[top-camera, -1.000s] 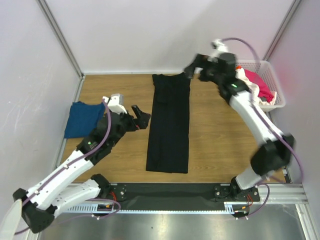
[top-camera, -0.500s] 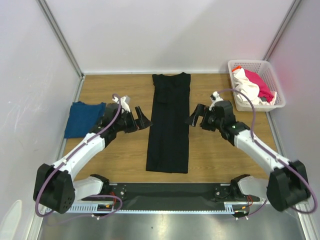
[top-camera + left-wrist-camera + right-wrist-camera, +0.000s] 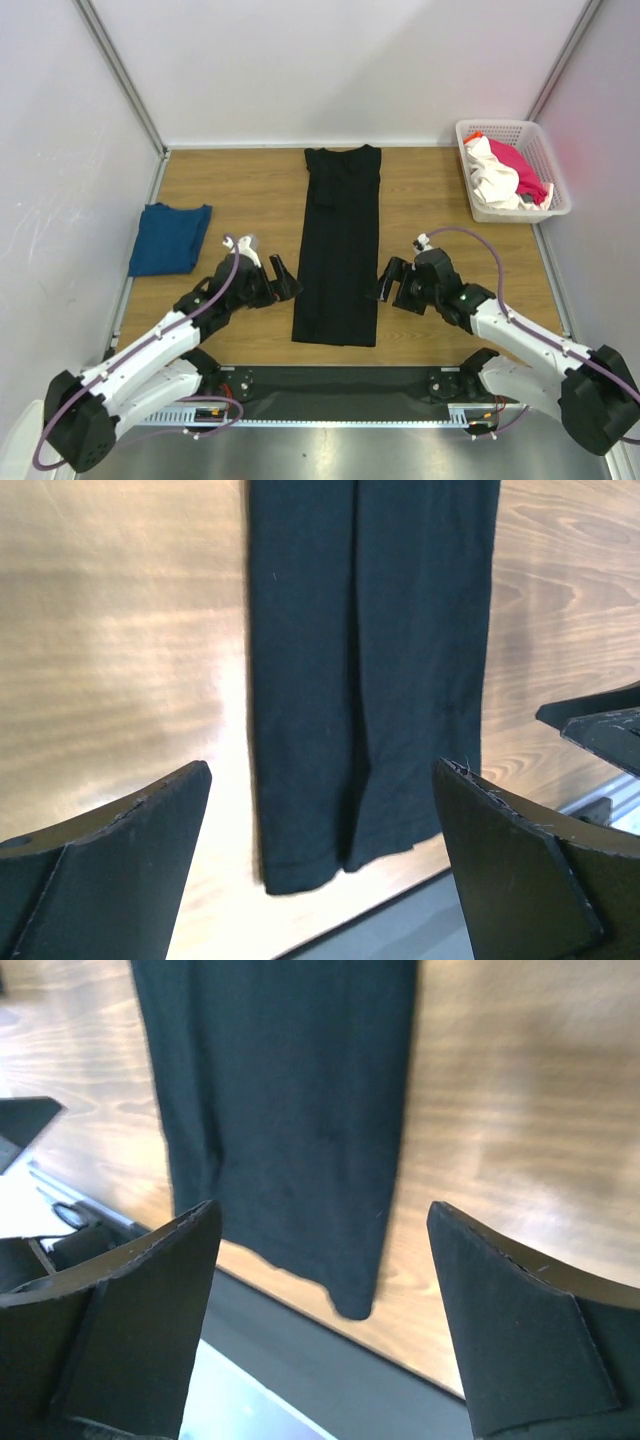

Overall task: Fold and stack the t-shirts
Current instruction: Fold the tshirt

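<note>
Flaps are meeting at a long gap [image 3: 355, 710] on the black t-shirt, so I expect its near end [image 3: 335, 331] to show a smooth back when I fold it over.
The black t-shirt [image 3: 340, 240] lies folded into a long narrow strip down the middle of the table. It also shows in the left wrist view [image 3: 370, 670] and the right wrist view [image 3: 280, 1110]. My left gripper [image 3: 284, 279] is open and empty, just left of the strip's near end. My right gripper [image 3: 387, 281] is open and empty, just right of that near end. A folded dark blue t-shirt [image 3: 168, 238] lies at the left. White [image 3: 492, 180] and pink-red [image 3: 522, 172] t-shirts sit in the basket.
The white lattice basket [image 3: 548, 150] stands at the back right corner. A black rail [image 3: 340, 383] runs along the table's near edge. Side walls close in left and right.
Both arms have drawn back toward the near edge. The right gripper came from the shirt's far end, the left from beside its middle, down to either side of the shirt's near end.
</note>
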`<action>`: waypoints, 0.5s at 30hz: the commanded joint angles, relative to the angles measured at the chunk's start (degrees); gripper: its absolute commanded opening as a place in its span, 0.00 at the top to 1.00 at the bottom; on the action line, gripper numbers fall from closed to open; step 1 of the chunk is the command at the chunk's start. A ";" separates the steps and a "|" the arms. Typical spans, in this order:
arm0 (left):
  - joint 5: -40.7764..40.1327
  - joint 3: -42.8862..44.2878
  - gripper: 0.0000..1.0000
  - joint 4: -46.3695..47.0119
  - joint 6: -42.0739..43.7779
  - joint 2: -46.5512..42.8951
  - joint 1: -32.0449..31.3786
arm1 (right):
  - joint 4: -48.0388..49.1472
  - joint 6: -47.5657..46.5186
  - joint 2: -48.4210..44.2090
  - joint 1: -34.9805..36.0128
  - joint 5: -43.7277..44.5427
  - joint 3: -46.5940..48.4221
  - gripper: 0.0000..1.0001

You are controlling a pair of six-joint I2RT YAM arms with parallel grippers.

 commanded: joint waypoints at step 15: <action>-5.88 -12.90 0.09 -1.08 -13.47 -6.08 -15.89 | 3.04 14.78 -5.82 14.20 6.31 -12.81 0.30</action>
